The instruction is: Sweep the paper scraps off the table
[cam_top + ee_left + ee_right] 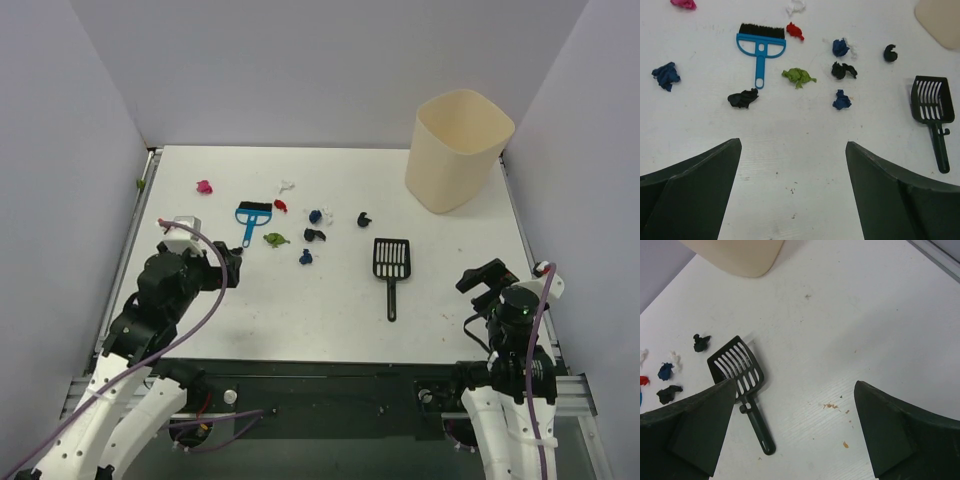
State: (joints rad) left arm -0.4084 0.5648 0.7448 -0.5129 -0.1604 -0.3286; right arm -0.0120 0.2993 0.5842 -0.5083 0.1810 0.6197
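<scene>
I should go on moving my left gripper forward and down before I close it across the handle's middle (249, 233), because the blue hand brush's handle (247, 241) points toward the gripper's open fingers.
Several paper scraps lie mid-table: pink (204, 186), white (287, 185), red (281, 205), green (275, 240), dark blue (316, 216) and black (364, 219). The left wrist view shows them too, among them green (798, 77), black (743, 98) and dark blue (666, 75). The blue hand brush (250, 218) lies among them, also in the left wrist view (760, 47). My left gripper (232, 264) is open and empty, above the white table (300, 310) short of the scraps (793, 145). My right gripper (482, 280) is open and empty (795, 384), right of the black slotted scoop (737, 372).
The scoop (391, 265) lies flat right of centre, handle toward me. A tall cream bin (456, 150) stands at the back right. Lilac walls enclose the table and metal rails (140, 215) run along its edges. Tiny orange crumbs (830, 405) lie under my right gripper.
</scene>
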